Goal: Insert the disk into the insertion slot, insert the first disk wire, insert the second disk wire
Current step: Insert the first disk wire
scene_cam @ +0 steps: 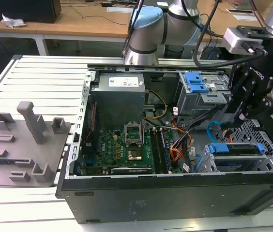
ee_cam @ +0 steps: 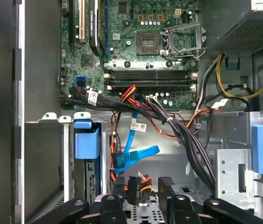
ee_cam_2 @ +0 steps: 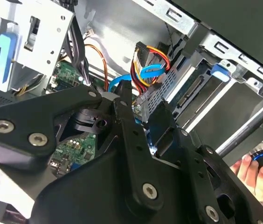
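My gripper will carry the black connector (ee_cam: pixel 133 190) to the disk, and the connector's wires should follow and bend into a loose heap, because the orange wires (ee_cam: pixel 112 161) curve down slack.
The disk (scene_cam: pixel 234 149), in its blue carrier, lies inside the insertion slot (scene_cam: pixel 255 129), a grey perforated cage at the case's front right corner. My gripper (scene_cam: pixel 229 123) hangs above a loose wire connector, beside the disk's cage. In the first wrist view my gripper (ee_cam: pixel 142 187) stands open, its black fingers (ee_cam: pixel 119 187) either side of a black connector (ee_cam: pixel 135 188) with red, yellow and orange wires. A blue flat wire (ee_cam: pixel 132 156) loops beside it, its end close to one finger. The second wrist view shows the gripper (ee_cam_2: pixel 141 111) in front of the cage (ee_cam_2: pixel 163 91) and the blue wire (ee_cam_2: pixel 148 71).
A taller grey cage with a blue latch (scene_cam: pixel 195 83) stands behind the gripper. Black cable bundles (ee_cam: pixel 178 130) cross between motherboard (scene_cam: pixel 127 145) and cages. A hand (ee_cam_2: pixel 249 173) holds a round knob outside the case. A grey fixture plate (scene_cam: pixel 20 140) lies to the exterior view's left.
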`<move>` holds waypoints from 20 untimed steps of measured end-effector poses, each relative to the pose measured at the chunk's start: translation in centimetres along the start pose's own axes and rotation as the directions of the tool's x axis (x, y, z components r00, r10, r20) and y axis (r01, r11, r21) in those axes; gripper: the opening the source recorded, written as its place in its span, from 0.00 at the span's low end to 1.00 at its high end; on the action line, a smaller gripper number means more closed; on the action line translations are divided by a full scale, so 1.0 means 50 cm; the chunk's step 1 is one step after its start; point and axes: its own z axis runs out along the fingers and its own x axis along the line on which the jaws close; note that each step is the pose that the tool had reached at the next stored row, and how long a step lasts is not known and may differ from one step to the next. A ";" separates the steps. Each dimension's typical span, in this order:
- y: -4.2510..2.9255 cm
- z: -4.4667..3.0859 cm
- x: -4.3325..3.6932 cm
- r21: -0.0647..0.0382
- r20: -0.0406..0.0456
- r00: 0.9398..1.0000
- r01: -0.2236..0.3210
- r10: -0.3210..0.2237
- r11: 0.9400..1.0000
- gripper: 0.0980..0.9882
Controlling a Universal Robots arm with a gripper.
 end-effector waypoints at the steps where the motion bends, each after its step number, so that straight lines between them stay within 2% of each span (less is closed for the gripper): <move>1: 0.000 0.005 0.000 0.000 0.000 1.000 0.000 0.000 1.000 0.36; 4: -0.001 0.018 0.003 0.000 -0.004 1.000 0.000 0.000 1.000 0.36; 10: -0.001 0.019 0.003 0.000 -0.005 1.000 0.000 0.000 1.000 0.35; 11: -0.001 0.019 0.003 0.000 -0.005 1.000 0.000 0.000 1.000 0.14; 12: -0.001 0.019 0.003 0.000 -0.005 1.000 0.000 0.000 1.000 0.07; 20: -0.001 0.019 0.003 0.000 -0.005 1.000 0.000 0.000 1.000 0.07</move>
